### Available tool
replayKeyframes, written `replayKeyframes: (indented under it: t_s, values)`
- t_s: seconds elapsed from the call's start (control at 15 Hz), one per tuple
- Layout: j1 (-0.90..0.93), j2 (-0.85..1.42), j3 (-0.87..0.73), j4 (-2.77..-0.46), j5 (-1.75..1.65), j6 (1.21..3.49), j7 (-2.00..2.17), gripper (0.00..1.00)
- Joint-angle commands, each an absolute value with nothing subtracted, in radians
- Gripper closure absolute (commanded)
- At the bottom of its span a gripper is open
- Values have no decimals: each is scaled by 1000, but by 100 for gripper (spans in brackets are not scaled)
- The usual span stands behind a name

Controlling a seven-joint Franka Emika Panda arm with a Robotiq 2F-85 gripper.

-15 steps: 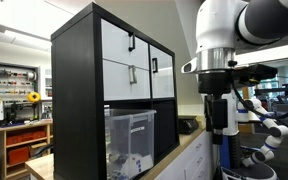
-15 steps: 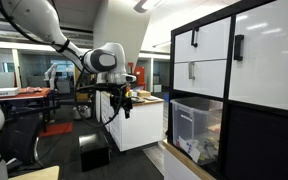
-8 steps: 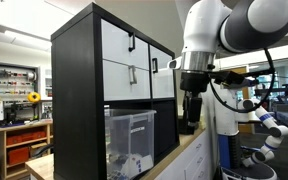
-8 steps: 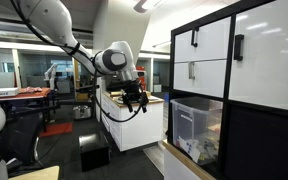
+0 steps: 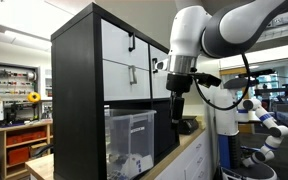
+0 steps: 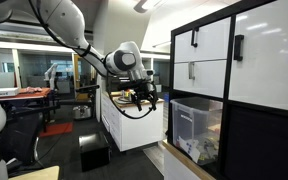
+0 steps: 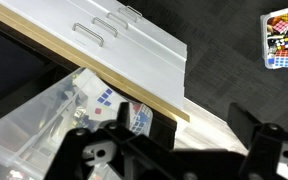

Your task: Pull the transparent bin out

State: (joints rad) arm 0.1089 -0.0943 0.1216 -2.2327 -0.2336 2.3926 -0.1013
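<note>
My gripper is pointing down off to the side of the transparent bin (image 6: pixel 196 130), so next I tilt it toward the shelf and move its open fingers around the front rim (image 5: pixel 134 115).
The transparent bin (image 5: pixel 130 140) sits in a lower cube of the black shelf (image 5: pixel 76 100), with small items visible through its walls. It also shows in an exterior view (image 6: pixel 195 130) and at the lower left of the wrist view (image 7: pixel 34 120). My gripper (image 5: pixel 176 112) hangs in the air in front of the shelf, a little above and off to the side of the bin, not touching it; it also shows in an exterior view (image 6: pixel 144 100). In the wrist view my gripper (image 7: pixel 189 125) is open and empty.
White drawer fronts with black and silver handles (image 5: pixel 119 60) fill the upper cubes of the shelf. The shelf stands on a light wooden counter (image 5: pixel 179 155). A Rubik's cube (image 7: pixel 282 35) lies in a plastic tub. A white cabinet (image 6: pixel 124 125) stands behind my arm.
My arm has swung steadily toward the shelf, bringing the gripper much closer to the bin's front. The bin has not moved.
</note>
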Motion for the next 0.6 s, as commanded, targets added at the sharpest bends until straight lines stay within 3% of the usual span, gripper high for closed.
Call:
replayKeyframes:
  t_s: [0.0,0.53]
  values:
    - [110,-94,121,-2231,-234,2391,-102,0]
    - [109,-93,122,-2232,-246,2395,-96,0]
